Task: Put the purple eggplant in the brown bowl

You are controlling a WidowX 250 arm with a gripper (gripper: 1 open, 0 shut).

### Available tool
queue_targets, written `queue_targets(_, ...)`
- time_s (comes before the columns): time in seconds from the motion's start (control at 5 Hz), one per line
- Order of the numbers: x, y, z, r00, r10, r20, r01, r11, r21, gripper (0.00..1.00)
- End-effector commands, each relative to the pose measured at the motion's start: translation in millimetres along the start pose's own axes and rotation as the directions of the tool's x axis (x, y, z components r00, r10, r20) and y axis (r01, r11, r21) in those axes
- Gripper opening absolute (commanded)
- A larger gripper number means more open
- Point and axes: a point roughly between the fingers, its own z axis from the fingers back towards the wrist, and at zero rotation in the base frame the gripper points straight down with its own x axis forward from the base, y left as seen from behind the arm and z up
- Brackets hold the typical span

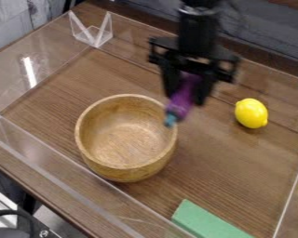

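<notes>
The purple eggplant is hanging by the brown bowl's far rim (168,119). Next, my gripper moves it back over the bowl's hollow (124,139) before it lowers and opens.
My gripper (189,85) points straight down and is shut on the purple eggplant (179,102), which hangs tilted with its bluish stem tip lowest. The eggplant is held in the air just past the far right rim of the brown bowl (127,137). The bowl is a round light wooden one with a thick rim, and nothing lies inside it. It stands on the wooden table left of centre.
A small yellow lemon (250,113) lies on the table to the right of the gripper. A flat green block (223,223) sits at the front edge. Clear plastic walls (40,65) ring the table, with a clear stand (92,30) at the back left.
</notes>
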Motion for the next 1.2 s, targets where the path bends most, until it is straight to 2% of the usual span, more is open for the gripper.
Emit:
queue_targets(0.0,4.6,19.3,16.2,0.998,-0.004,0.069,0.004,1.000,-0.006,0.00)
queue_targets(0.2,-4.5,2.4,14.2,0.998,-0.015,0.066,0.016,1.000,-0.016,0.00)
queue_targets(0.4,-21.1,-6.9,12.9,0.998,-0.020,0.055,0.021,1.000,-0.019,0.00)
queue_targets(1.0,-31.1,-5.7,7.2,0.998,-0.013,0.054,0.013,1.000,-0.013,0.00)
